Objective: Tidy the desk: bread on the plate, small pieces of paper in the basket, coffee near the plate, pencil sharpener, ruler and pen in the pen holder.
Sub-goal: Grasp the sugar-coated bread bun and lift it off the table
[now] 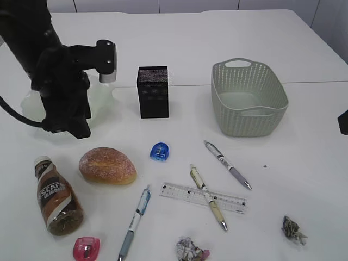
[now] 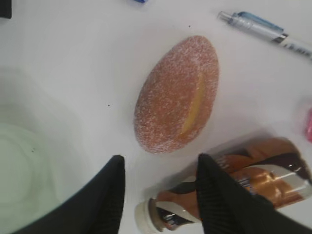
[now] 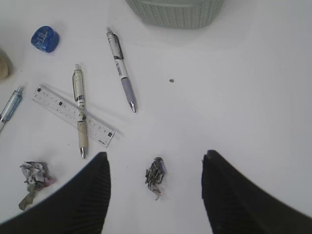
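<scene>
The bread's narrow width (image 2: pixel 176 95) is lined up with my open fingers. I keep my left gripper moving toward the bread until the fingers close around its middle.
My left gripper (image 2: pixel 161 161) hangs open and empty above the desk (image 1: pixel 179 49), between the pale green plate (image 2: pixel 19 165) and the lying coffee (image 2: pixel 234 185). The bread (image 2: pixel 178 92) lies just ahead of its fingertips. My right gripper (image 3: pixel 155 156) is open over a small piece of paper (image 3: pixel 156 174); another lies further left (image 3: pixel 33 175). The ruler (image 3: pixel 73 115) rests under a cream pen (image 3: pixel 79 109), beside a grey pen (image 3: pixel 121 68). The blue pencil sharpener (image 1: pixel 159 151), pink sharpener (image 1: pixel 86 248), blue pen (image 1: pixel 135 222), pen holder (image 1: pixel 153 91) and basket (image 1: pixel 248 98) stand apart.
The black left arm (image 1: pixel 60 70) hides most of the plate in the exterior view. Only a sliver of the right arm (image 1: pixel 343 122) shows at the right edge. A seam line crosses the desk behind the basket.
</scene>
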You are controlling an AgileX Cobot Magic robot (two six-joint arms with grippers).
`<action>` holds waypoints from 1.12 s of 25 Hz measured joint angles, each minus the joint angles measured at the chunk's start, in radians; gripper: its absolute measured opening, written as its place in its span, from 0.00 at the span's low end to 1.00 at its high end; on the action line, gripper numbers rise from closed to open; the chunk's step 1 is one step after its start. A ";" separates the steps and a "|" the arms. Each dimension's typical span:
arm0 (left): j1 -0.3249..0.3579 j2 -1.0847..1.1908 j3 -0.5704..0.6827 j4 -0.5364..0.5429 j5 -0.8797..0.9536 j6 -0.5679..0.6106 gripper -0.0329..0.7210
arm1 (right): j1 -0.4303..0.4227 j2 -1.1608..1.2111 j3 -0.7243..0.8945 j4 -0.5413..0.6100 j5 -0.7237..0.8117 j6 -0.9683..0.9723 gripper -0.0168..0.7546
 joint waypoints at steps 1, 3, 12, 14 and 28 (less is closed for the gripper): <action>0.000 0.008 -0.002 0.009 -0.012 0.042 0.51 | 0.000 0.000 0.000 0.000 0.000 0.000 0.59; 0.000 0.023 -0.002 0.015 -0.043 0.118 0.50 | 0.000 0.000 0.000 -0.001 0.000 0.000 0.59; 0.000 0.091 -0.002 -0.112 -0.068 0.317 0.49 | 0.000 0.000 0.000 -0.001 0.000 -0.009 0.59; 0.000 0.101 -0.002 -0.121 -0.064 0.345 0.49 | 0.000 0.000 0.000 -0.001 0.000 -0.009 0.59; 0.004 0.142 -0.002 -0.169 -0.117 0.357 0.75 | 0.000 0.000 0.000 -0.001 0.000 -0.016 0.59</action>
